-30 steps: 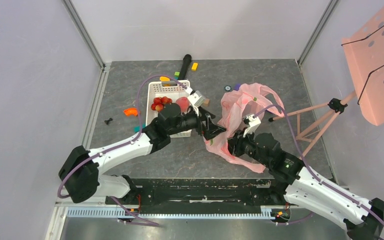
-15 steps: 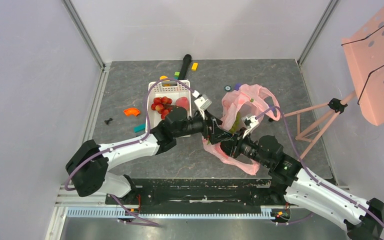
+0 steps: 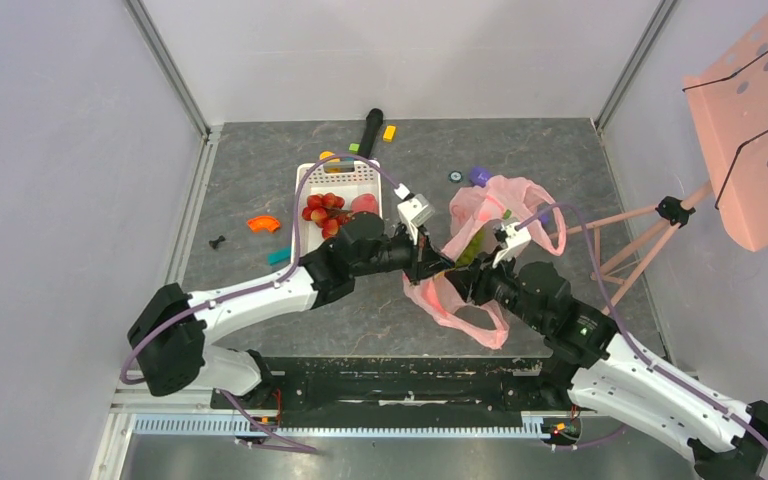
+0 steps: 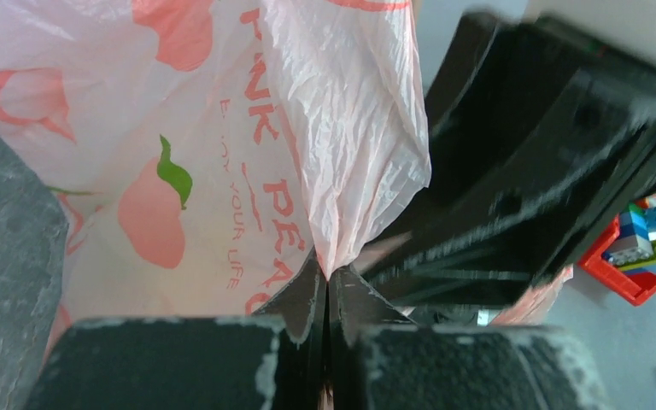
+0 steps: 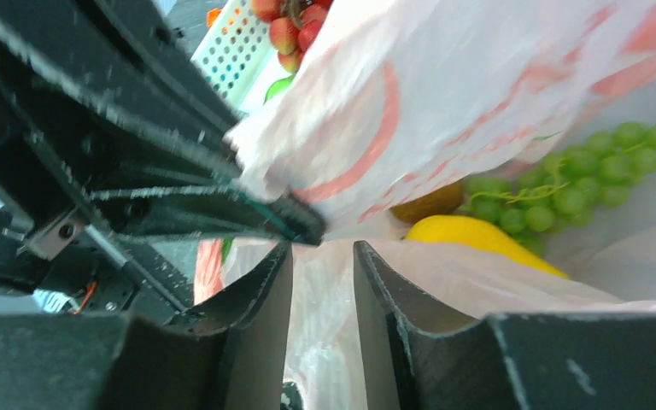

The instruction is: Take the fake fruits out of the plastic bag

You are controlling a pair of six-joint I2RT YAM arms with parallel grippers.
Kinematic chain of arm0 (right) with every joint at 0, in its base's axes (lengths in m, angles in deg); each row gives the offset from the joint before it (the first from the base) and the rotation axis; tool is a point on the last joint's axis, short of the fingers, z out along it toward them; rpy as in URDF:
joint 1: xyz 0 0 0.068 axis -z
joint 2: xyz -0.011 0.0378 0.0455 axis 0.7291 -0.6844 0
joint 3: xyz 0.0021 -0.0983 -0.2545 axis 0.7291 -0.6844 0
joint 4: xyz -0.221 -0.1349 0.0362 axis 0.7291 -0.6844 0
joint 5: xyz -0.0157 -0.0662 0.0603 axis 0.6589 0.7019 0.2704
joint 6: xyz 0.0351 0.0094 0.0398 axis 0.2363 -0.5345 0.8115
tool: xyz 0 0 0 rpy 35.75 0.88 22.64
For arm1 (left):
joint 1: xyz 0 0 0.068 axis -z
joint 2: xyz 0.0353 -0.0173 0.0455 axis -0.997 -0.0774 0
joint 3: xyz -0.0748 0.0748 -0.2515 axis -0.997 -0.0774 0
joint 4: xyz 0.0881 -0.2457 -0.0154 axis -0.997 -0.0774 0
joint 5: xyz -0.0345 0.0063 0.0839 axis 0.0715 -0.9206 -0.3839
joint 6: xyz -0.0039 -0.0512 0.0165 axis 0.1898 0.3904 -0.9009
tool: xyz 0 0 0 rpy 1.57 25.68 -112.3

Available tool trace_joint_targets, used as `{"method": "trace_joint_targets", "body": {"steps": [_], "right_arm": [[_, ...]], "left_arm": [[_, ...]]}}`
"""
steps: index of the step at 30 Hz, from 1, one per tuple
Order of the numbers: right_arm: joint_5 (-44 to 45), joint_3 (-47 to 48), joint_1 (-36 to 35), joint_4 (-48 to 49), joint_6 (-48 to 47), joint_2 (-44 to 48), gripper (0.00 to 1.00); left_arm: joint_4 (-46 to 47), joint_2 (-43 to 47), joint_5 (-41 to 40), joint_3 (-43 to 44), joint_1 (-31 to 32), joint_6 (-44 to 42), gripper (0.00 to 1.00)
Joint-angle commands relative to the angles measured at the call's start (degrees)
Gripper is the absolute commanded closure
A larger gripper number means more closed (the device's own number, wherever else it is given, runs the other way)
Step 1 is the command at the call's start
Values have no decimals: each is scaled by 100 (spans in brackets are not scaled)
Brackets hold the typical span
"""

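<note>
The robot's right gripper should move back and reach in under the fold the left gripper holds [image 5: 333,175], because the bag's loose film [image 5: 465,278] is between the right gripper and the yellow fruit.
The pink plastic bag [image 3: 505,200] lies right of centre, its mouth pulled up between both arms. My left gripper [image 3: 438,265] [image 4: 328,278] is shut on a fold of the bag's film [image 4: 342,171]. My right gripper [image 3: 466,278] [image 5: 323,248] stands just beside it, jaws a little apart, with loose bag film running between the fingers. Inside the bag [image 5: 478,77] the right wrist view shows fake fruits: green grapes [image 5: 589,171], a yellow fruit [image 5: 478,237] and a brownish one [image 5: 431,203]. Red berries [image 3: 324,208] and a pink peach [image 3: 365,204] sit in the white basket [image 3: 312,180].
A purple cylinder [image 3: 480,175] lies behind the bag. A black handle-like object [image 3: 370,128], a yellow block [image 3: 389,132] and an orange piece [image 3: 260,224] lie scattered at the back and left. A pink stand [image 3: 660,215] leans in at the right. A teal block lies by the left arm.
My left gripper moved right to the bag's rim and went from open to shut on the film. The bag's mouth has risen. The right jaws have parted slightly.
</note>
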Motion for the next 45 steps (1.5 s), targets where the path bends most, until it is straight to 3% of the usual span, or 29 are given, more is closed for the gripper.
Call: {"method": "trace_joint_targets", "body": {"steps": [1, 13, 21, 26, 30, 37, 42, 45], "right_arm": [[723, 606, -17, -405, -528, -327, 64], [1633, 340, -17, -335, -503, -1689, 70], [1926, -561, -18, -1623, 879, -1183, 72], [1362, -939, -14, -1964, 1287, -891, 73], [1099, -706, -26, -2236, 1327, -580, 75], [395, -55, -78, -991, 492, 516, 73], [321, 298, -77, -639, 40, -175, 73], [939, 337, -76, -462, -82, -636, 75]], "left_arm": [[-107, 495, -303, -285, 152, -438, 98], [457, 807, -1142, -1382, 493, 8, 98], [727, 875, -1946, -1833, 533, 269, 98], [811, 877, -2250, -1986, 530, 352, 98], [905, 824, -2263, -2084, 533, 414, 98], [1014, 678, -2214, -2068, 534, 472, 98], [998, 664, -2235, -2023, 535, 502, 98], [984, 632, -2215, -1997, 535, 511, 98]]}}
